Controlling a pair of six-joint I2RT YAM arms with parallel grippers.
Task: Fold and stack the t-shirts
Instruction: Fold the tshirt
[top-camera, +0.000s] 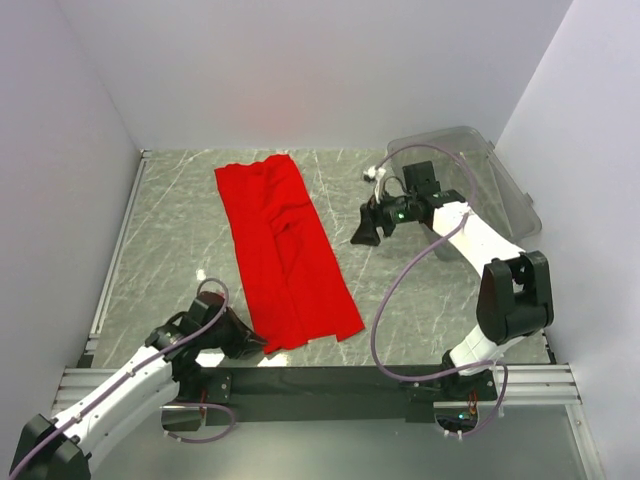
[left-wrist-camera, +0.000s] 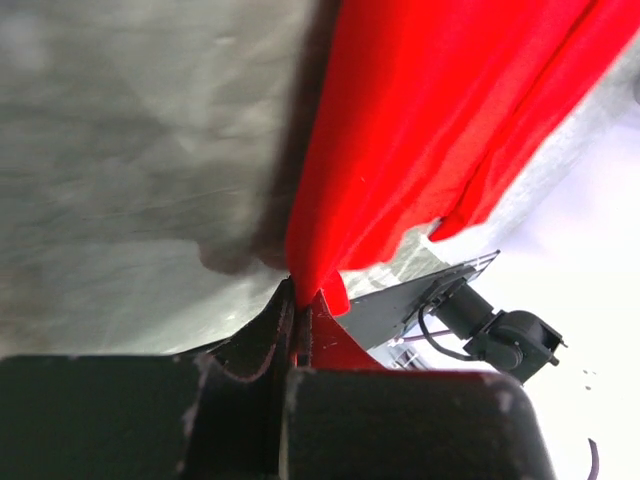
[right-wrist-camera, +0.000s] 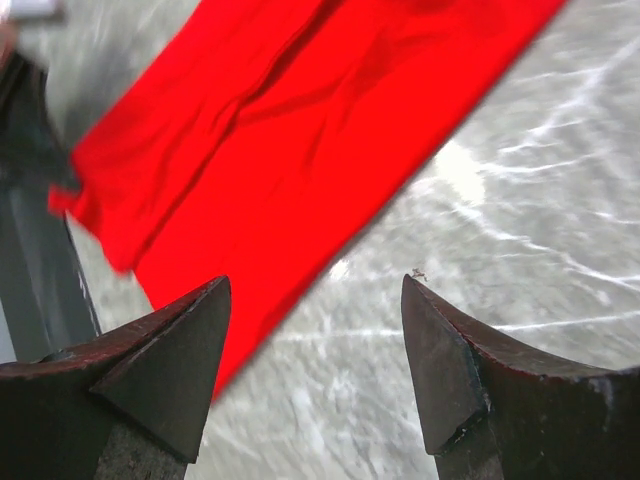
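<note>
I should have my left gripper let go of its corner (top-camera: 271, 347) of the t-shirt while my right gripper pulls the flare in before the fold, because the red t-shirt's free near corner (top-camera: 357, 328) is flaring out.
The red t-shirt (top-camera: 284, 250) lies folded into a long narrow strip on the grey marble table, running from the back middle to the near edge. My left gripper (top-camera: 252, 343) is shut on the shirt's near left corner; in the left wrist view the red cloth (left-wrist-camera: 400, 150) is pinched between the jaws (left-wrist-camera: 298, 300). My right gripper (top-camera: 364, 233) is open and empty, hovering above the table just right of the shirt's right edge. The right wrist view shows the shirt (right-wrist-camera: 300, 140) beyond the spread fingers (right-wrist-camera: 315, 290).
A clear plastic bin (top-camera: 480, 180) stands at the back right, behind the right arm. White walls close in the table on three sides. A metal rail (top-camera: 330, 385) runs along the near edge by the arm bases.
</note>
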